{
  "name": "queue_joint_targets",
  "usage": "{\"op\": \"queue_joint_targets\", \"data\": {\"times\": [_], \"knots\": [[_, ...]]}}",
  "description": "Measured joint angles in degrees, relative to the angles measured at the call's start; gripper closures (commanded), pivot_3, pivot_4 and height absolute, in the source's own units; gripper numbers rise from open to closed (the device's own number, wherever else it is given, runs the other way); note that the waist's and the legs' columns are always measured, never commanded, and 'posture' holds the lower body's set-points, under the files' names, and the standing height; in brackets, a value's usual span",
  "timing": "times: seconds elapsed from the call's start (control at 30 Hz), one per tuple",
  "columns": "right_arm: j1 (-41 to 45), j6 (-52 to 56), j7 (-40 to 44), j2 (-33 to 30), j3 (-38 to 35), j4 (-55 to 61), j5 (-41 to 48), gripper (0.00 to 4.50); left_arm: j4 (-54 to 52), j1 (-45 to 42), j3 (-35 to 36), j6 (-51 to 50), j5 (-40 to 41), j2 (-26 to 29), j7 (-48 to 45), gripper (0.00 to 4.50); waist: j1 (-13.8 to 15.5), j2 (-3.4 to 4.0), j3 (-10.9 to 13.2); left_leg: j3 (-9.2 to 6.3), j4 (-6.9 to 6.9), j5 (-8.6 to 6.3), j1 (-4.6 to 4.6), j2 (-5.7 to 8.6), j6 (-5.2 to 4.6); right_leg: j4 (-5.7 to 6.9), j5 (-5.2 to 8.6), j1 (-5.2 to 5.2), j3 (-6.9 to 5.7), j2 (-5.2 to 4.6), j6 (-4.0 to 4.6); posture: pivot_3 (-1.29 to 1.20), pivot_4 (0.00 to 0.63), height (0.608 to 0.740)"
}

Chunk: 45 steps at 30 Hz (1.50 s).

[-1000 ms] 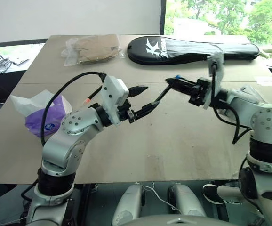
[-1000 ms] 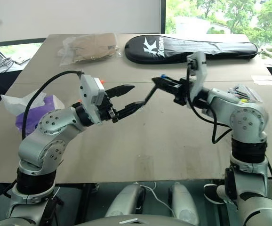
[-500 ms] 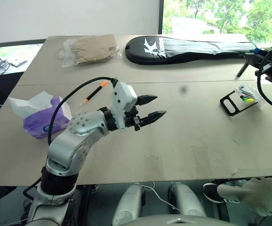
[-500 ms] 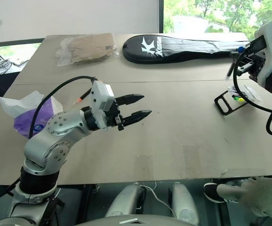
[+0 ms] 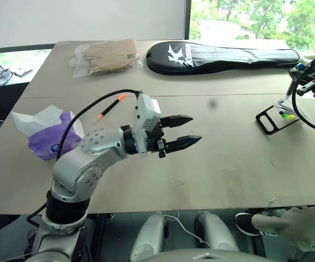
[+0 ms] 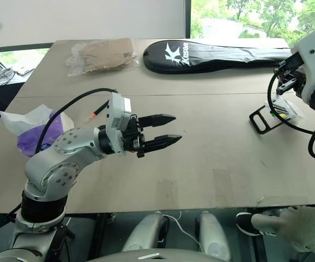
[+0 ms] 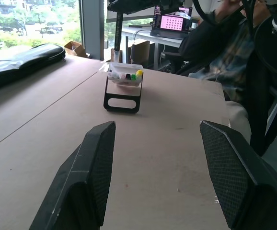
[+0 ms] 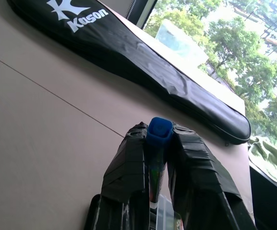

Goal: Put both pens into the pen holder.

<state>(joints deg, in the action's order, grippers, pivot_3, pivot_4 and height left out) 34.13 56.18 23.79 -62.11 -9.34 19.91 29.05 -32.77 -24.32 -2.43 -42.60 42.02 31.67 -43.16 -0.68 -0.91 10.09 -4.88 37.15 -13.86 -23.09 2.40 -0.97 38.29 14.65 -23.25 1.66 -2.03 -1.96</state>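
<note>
The orange-capped pen (image 5: 110, 108) is a long way from the pen holder (image 5: 286, 112) under my right gripper, so my left gripper needs to pick it up and pass it to my right gripper.
My right gripper (image 8: 157, 125) is shut on the pen with the blue cap (image 8: 156, 158) and holds it upright over the pen holder (image 5: 280, 113) at the table's right end. The pen's lower end is at the holder's top; whether it is inside I cannot tell. The holder has a black frame and clear walls, with several coloured tips inside. My left gripper (image 5: 195, 129) hovers open and holds nothing over the middle of the table, pointing toward the holder (image 7: 124, 81). The orange-capped pen (image 5: 108, 107) lies on the table behind my left arm.
A purple tissue pack (image 5: 46, 134) sits at the left edge. A long black racket case (image 5: 223, 57) and a plastic bag of brown paper (image 5: 105, 54) lie along the far side. A person (image 7: 225, 43) sits beyond the table's right end.
My right arm has swung from the table's middle out to the right with the blue-capped pen, ending above the holder. My left gripper has stayed open and turned a little.
</note>
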Motion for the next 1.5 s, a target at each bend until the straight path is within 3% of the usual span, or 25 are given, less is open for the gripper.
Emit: {"op": "queue_joint_targets", "data": {"times": [0.2,0.43,0.47,0.5,0.7,0.83,1.03,1.17,1.3,1.5], "knots": [[0.0,-0.4,1.1,0.0,2.7,-0.8,-3.2,4.40,-0.5,1.1,0.1,-0.3,0.7,0.2,1.3,1.59,0.0,0.00,0.0,0.00,0.00,0.00,0.00,0.00,0.01,0.00,0.00,0.00,0.09,0.00,0.00,0.00,0.150,0.740],[-3.0,-8.1,2.6,0.1,11.5,-2.4,-13.8,4.40,-0.4,2.2,0.1,2.3,-2.1,-0.1,3.1,1.59,0.0,0.00,0.0,-0.01,0.02,0.12,0.00,0.01,0.20,0.00,0.00,0.00,0.11,0.00,0.00,0.00,0.150,0.740],[-3.5,-9.4,3.0,0.1,12.6,-2.7,-15.5,3.34,-0.4,2.4,0.1,2.8,-2.7,0.0,3.2,1.59,0.0,0.00,0.0,-0.01,0.02,0.13,0.00,0.01,0.22,0.00,0.00,0.00,0.11,0.00,0.00,0.00,0.150,0.740],[-3.7,-10.1,3.3,0.1,13.3,-3.1,-16.2,3.01,-0.3,2.6,0.1,3.2,-2.9,0.1,3.3,1.59,0.0,0.00,0.0,0.00,0.02,0.13,0.00,0.01,0.22,0.00,0.00,0.00,0.11,0.00,0.00,0.00,0.150,0.740],[-5.5,-14.0,5.7,0.2,16.1,-5.3,-22.4,0.05,-0.2,3.9,0.2,4.5,-4.3,0.7,2.8,1.59,0.0,0.00,0.0,0.00,0.01,0.13,0.01,0.00,0.22,0.00,0.00,0.00,0.11,0.00,0.00,0.00,0.150,0.740],[-5.6,-15.2,5.6,0.4,16.0,-5.3,-25.5,0.01,-0.2,3.9,1.1,4.1,-2.3,0.7,2.2,1.59,0.0,0.00,0.0,0.00,0.02,0.13,0.01,0.00,0.23,0.00,0.00,0.00,0.10,0.00,0.00,0.00,0.150,0.740],[-5.3,-12.1,7.3,13.5,8.2,0.7,-15.8,0.01,4.8,-0.7,2.6,2.3,-2.4,0.1,6.3,1.59,0.0,-0.01,0.0,-0.04,0.07,0.10,0.05,0.00,0.17,0.14,0.00,0.01,0.07,0.05,0.00,0.00,0.150,0.740],[-6.2,-9.0,8.3,24.6,3.1,9.9,-3.6,0.01,21.1,-8.4,1.8,1.3,-15.0,0.6,17.4,1.59,0.0,-0.05,0.0,-0.08,0.14,0.00,0.10,0.03,-0.01,0.24,-0.01,0.05,-0.14,0.08,-0.01,0.00,0.150,0.740],[-11.2,-6.7,7.0,30.9,1.6,13.5,3.0,0.01,36.8,-15.0,-3.1,-2.8,-25.8,4.7,21.3,1.59,0.0,-0.06,0.0,-0.13,0.14,0.00,0.07,0.20,0.00,0.23,0.00,0.03,-0.19,0.06,-0.02,0.00,0.150,0.740],[-16.3,-6.5,5.6,31.7,4.7,16.5,3.9,0.01,63.8,-27.0,-7.1,-2.7,-34.0,7.7,17.0,1.59,-0.1,-0.07,0.0,-0.12,0.15,0.14,-0.11,0.25,0.23,0.46,0.01,-0.27,-0.19,0.02,-0.03,0.00,0.150,0.740]]}}
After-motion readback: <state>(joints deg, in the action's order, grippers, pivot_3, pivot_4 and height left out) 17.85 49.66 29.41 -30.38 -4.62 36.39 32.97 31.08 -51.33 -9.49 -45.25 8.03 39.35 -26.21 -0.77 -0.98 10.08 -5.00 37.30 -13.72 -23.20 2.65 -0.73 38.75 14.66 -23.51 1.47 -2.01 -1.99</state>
